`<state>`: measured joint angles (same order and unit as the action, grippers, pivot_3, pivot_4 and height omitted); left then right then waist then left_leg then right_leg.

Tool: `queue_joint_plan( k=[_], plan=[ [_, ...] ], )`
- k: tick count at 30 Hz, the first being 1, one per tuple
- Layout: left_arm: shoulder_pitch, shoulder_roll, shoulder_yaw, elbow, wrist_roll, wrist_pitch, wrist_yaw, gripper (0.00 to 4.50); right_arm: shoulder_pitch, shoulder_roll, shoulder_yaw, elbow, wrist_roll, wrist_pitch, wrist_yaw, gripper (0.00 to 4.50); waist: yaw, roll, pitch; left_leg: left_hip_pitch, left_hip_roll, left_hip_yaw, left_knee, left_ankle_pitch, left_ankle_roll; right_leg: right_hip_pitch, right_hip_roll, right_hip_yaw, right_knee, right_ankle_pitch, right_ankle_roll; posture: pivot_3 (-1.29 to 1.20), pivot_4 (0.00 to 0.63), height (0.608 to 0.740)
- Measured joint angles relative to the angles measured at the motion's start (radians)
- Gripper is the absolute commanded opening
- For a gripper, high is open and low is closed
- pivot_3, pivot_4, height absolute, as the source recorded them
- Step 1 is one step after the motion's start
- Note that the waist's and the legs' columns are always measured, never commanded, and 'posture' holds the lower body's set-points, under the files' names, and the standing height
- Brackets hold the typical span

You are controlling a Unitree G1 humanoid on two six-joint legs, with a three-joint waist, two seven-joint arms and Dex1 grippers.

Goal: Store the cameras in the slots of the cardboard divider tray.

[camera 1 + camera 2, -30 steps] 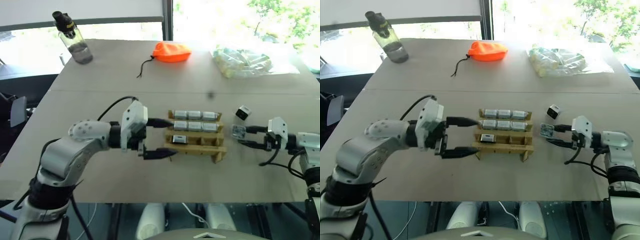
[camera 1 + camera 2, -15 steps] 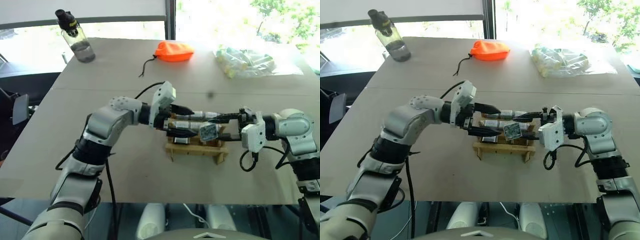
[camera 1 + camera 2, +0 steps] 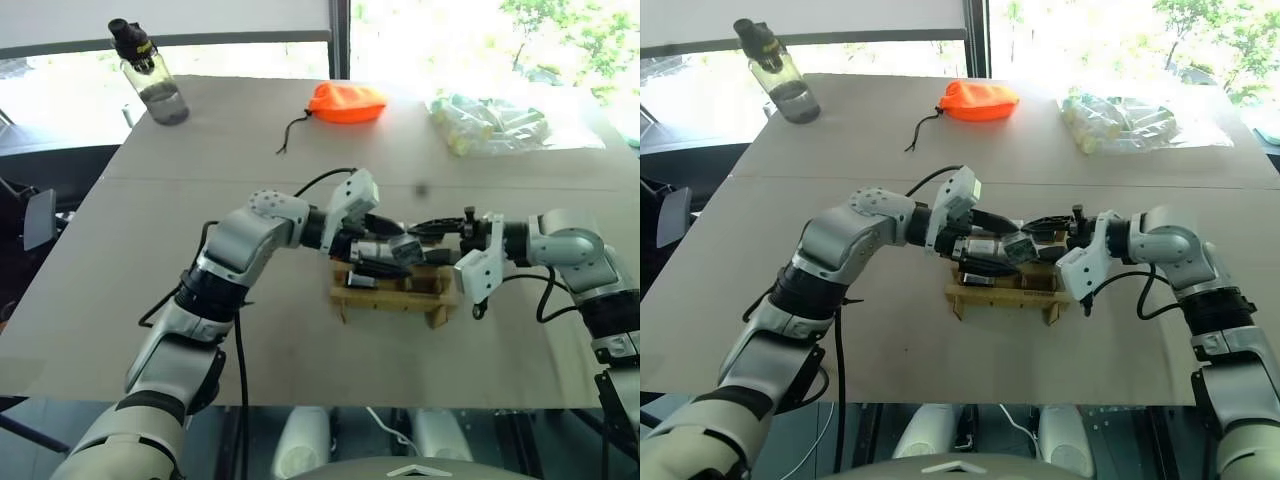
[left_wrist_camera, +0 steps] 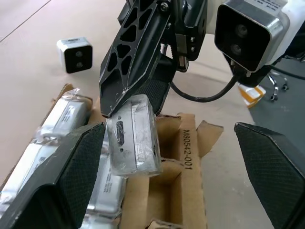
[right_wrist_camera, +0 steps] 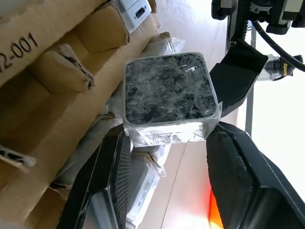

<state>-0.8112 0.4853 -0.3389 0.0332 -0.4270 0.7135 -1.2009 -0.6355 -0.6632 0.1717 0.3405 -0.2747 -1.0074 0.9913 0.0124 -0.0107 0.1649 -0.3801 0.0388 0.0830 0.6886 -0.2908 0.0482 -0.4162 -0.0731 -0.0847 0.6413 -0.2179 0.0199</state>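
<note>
The camera's black side (image 5: 169,88) faces back toward my right gripper, so my left gripper should grab the camera (image 4: 134,136) and set it in the tray's slot with its port side up.
The cardboard divider tray (image 3: 398,292) sits mid-table with several wrapped silver cameras (image 4: 62,114) in its far slots. My right gripper (image 5: 169,134) is shut on a plastic-wrapped camera (image 3: 405,250) with a black face (image 5: 167,93), holding it tilted just above the tray (image 4: 190,152). My left gripper (image 3: 388,248) reaches in from the other side, open, its fingers (image 4: 71,181) standing either side of that held camera (image 4: 133,136) without touching it. Another camera (image 4: 75,54) lies loose on the table beyond the tray.
At the back of the table stand a water bottle (image 3: 150,75), an orange pouch (image 3: 345,102) with a cord, and a clear bag of pale tubes (image 3: 495,122). The table's front edge (image 3: 320,405) runs close below the tray.
Both arms have come in from the tray's two sides and now meet over it. The right gripper carried its camera leftward and upward while rolling over; the left gripper stayed open.
</note>
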Motion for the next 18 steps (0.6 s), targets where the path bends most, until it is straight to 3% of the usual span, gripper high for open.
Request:
queue_joint_plan(
  k=[5,8,14,15,17,18],
  plan=[
    [0.0,-0.015,-0.02,0.015,0.017,0.028,0.01,4.5,-0.027,-0.004,0.022,0.029,-0.039,-0.061,-0.093,1.73,0.0,0.0,0.0,0.0,0.0,0.0,0.0,0.0,0.0,0.0,0.0,0.0,0.0,0.0,0.0,0.0,0.15,0.726],
    [-0.004,-0.021,-0.021,0.02,0.033,0.035,0.02,3.69,-0.03,-0.015,0.045,0.048,-0.063,-0.073,-0.131,1.73,0.0,0.0,0.0,0.0,0.0,0.0,0.0,0.0,0.0,0.0,0.0,0.0,0.0,0.0,0.0,0.0,0.15,0.726],
    [-0.011,-0.033,-0.011,0.051,0.046,0.049,0.05,1.0,-0.031,-0.019,0.081,0.068,-0.105,-0.099,-0.201,1.73,-0.001,0.0,0.0,0.0,0.0,0.0,0.0,0.0,0.0,0.0,0.0,0.001,0.0,0.0,0.0,0.0,0.15,0.726],
    [-0.011,-0.034,-0.011,0.055,0.05,0.049,0.051,0.74,-0.031,-0.019,0.087,0.072,-0.11,-0.099,-0.213,1.73,-0.001,0.0,0.0,0.0,0.0,0.0,0.0,0.0,0.0,0.0,0.0,0.001,0.0,0.0,0.0,0.0,0.15,0.726],
    [-0.012,-0.034,-0.011,0.055,0.052,0.05,0.052,0.76,-0.03,-0.02,0.092,0.073,-0.118,-0.099,-0.228,1.73,-0.001,0.0,0.0,0.0,0.0,0.0,0.0,0.0,0.0,0.0,0.0,0.001,0.0,0.0,0.0,0.0,0.15,0.726],
    [-0.013,-0.035,-0.011,0.056,0.052,0.053,0.053,0.76,-0.03,-0.022,0.096,0.073,-0.12,-0.097,-0.235,2.23,0.0,0.0,0.0,0.0,0.0,0.0,0.0,0.0,0.0,0.0,0.0,0.001,0.0,0.0,0.0,0.0,0.15,0.726]
  ],
)
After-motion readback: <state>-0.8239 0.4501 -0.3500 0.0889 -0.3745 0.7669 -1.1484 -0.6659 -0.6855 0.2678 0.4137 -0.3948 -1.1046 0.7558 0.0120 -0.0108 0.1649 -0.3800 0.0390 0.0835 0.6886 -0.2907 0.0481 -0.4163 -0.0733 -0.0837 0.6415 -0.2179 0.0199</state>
